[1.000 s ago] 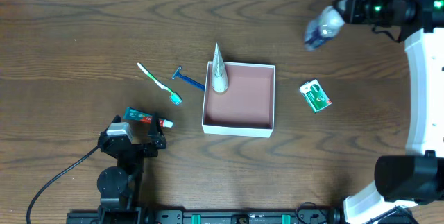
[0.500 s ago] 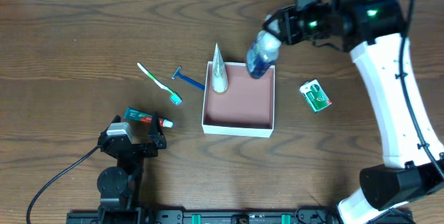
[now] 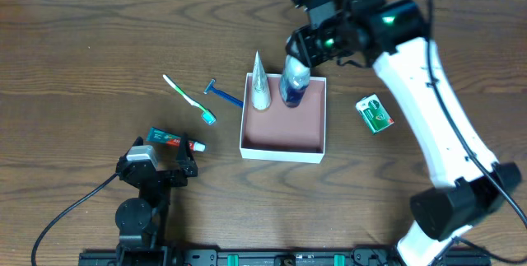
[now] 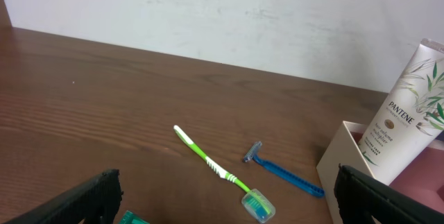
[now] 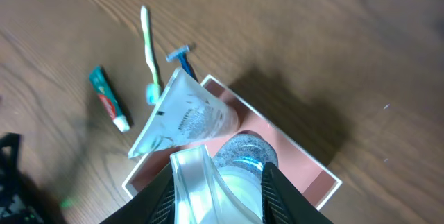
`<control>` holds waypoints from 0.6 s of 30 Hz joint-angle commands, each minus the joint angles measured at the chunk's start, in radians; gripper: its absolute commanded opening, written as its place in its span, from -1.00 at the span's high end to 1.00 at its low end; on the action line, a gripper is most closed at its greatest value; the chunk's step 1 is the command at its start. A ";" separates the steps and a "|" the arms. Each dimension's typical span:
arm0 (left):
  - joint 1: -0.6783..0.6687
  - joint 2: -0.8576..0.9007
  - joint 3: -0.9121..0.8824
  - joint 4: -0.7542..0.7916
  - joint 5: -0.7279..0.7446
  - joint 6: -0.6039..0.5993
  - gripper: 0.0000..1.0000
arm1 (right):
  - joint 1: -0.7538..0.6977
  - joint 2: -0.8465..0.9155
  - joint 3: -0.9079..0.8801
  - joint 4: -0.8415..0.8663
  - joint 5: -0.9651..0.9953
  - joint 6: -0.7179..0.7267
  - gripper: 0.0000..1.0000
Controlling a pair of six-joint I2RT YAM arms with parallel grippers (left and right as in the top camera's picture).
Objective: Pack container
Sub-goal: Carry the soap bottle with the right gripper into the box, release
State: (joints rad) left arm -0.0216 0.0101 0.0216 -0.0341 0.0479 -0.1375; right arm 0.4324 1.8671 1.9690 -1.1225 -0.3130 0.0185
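I should carry on lowering my right gripper, as the clear bottle [image 3: 294, 85] hangs upright over the container's open pink bottom beside the Pantene tube. I should go on until the bottle's base stands there.
The container [image 3: 282, 151], a shallow white box with a pink inside, sits mid-table. A white Pantene tube [image 3: 259, 86] leans in its back left corner. My right gripper [image 3: 301, 55] is shut on a clear bottle with blue liquid [image 3: 291, 82] and holds it over the container's back edge. In the right wrist view the bottle [image 5: 244, 150] sits between the fingers [image 5: 218, 186] above the pink floor [image 5: 305, 172]. My left gripper [image 3: 161, 168] rests open and empty at the front left; its view shows its wide-apart fingers [image 4: 229, 196], the tube [image 4: 402, 123] and the container's corner [image 4: 338, 156].
A green toothbrush [image 3: 189, 100] and a blue razor [image 3: 223, 95] lie left of the container. A small toothpaste tube [image 3: 174, 141] lies by my left gripper. A green and white packet [image 3: 375, 114] lies right of the container.
My right arm has swung from the back right corner leftward and down with the bottle, now over the container beside the tube. The left arm has not moved.
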 commanded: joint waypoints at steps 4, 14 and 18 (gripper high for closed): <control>0.004 -0.004 -0.018 -0.035 -0.019 0.002 -0.96 | 0.070 0.035 0.012 0.003 0.125 0.078 0.51; 0.004 -0.004 -0.018 -0.036 -0.019 0.002 -0.96 | 0.165 0.059 0.005 0.016 0.374 0.196 0.52; 0.004 -0.004 -0.018 -0.036 -0.019 0.002 -0.96 | 0.193 0.075 -0.017 0.041 0.392 0.214 0.53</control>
State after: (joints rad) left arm -0.0216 0.0101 0.0216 -0.0341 0.0483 -0.1375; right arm 0.5999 1.9259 1.9617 -1.0981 0.0227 0.1879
